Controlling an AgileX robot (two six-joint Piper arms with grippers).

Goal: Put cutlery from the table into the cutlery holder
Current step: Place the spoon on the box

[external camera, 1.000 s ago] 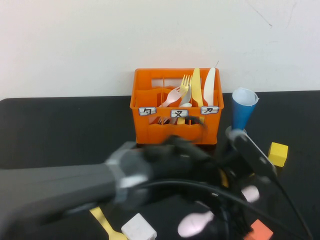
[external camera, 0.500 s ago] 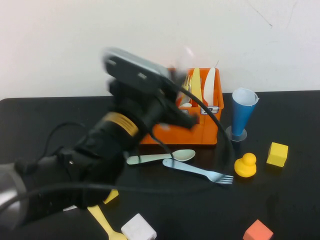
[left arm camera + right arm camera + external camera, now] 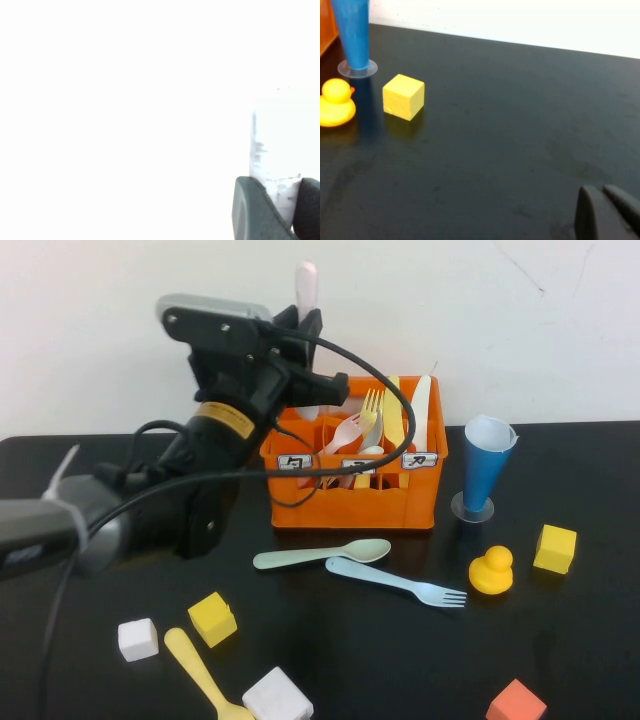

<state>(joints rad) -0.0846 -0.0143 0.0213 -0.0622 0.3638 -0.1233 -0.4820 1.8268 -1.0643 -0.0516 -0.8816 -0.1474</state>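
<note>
The pale pink piece is upright and its lower end (image 3: 309, 412) is over the orange cutlery holder's open compartment (image 3: 304, 432), so my left gripper should move down and let go there.
The orange cutlery holder (image 3: 350, 508) stands at the back middle of the black table (image 3: 90, 490), with pink, yellow and white cutlery upright inside. My left gripper (image 3: 308, 335) hangs over its back left corner, shut on a pale pink piece of cutlery (image 3: 306, 285) held upright. In the washed-out left wrist view the gripper (image 3: 282, 200) clamps the pale piece (image 3: 275, 150). A pale green spoon (image 3: 320, 555), a pale blue fork (image 3: 395, 583) and a yellow spoon (image 3: 200, 675) lie on the table. My right gripper (image 3: 605, 210) is shut and empty, low over bare table at the right.
A blue cone cup (image 3: 485, 465), a yellow duck (image 3: 491, 570) and a yellow cube (image 3: 556, 547) stand right of the crate. A yellow cube (image 3: 212, 618), two white cubes (image 3: 137, 638) and an orange cube (image 3: 516, 704) lie in front.
My left arm has swung from low over the table's front up and back to above the crate, carrying the pink piece. The green spoon and blue fork are now uncovered.
</note>
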